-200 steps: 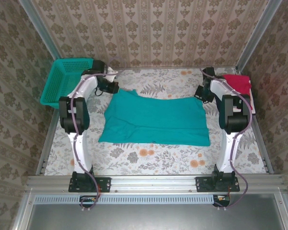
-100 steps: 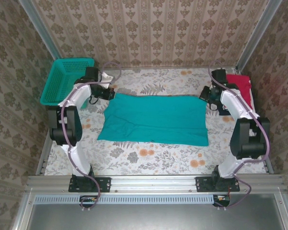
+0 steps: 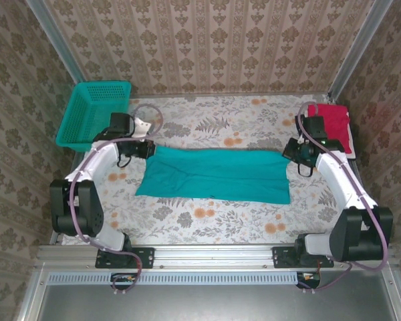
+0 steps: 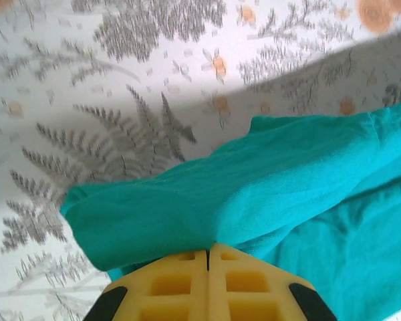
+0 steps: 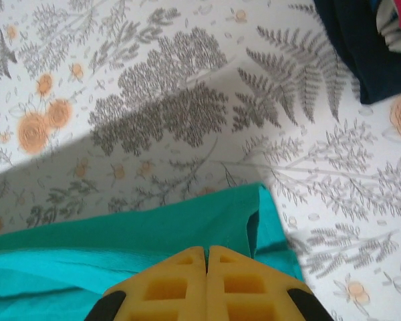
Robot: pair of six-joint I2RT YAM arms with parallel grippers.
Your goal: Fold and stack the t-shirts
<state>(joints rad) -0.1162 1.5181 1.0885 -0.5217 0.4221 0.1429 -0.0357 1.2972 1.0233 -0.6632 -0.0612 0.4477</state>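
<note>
The teal-green t-shirt's far edge [image 3: 217,152] is straight between both grippers, so my left gripper should keep going toward the t-shirt's front edge [image 3: 212,198] and let go once the fold lies flat.
The teal-green t-shirt [image 3: 217,175] lies across the middle of the table as a wide band, its back part doubled toward the front. My left gripper [image 3: 149,151] is shut on its far left corner; in the left wrist view the yellow fingers [image 4: 208,253] pinch the teal cloth [image 4: 267,187]. At the far right corner my right gripper [image 3: 289,151] is likewise shut on the cloth [image 5: 154,234], fingertips [image 5: 206,252] pressed together. A folded red t-shirt [image 3: 334,121] rests at the back right, on a dark navy one [image 5: 354,47].
A teal plastic mesh basket [image 3: 95,111] sits tilted at the back left corner. Patterned walls and metal rails [image 3: 214,253] enclose the floral tabletop [image 3: 207,221]. Bare cloth-free table lies in front of the shirt.
Both grippers have drawn the shirt's back edge toward the front, folding it over itself. The shirt is now a narrower band and both arms have swung outward and nearer.
</note>
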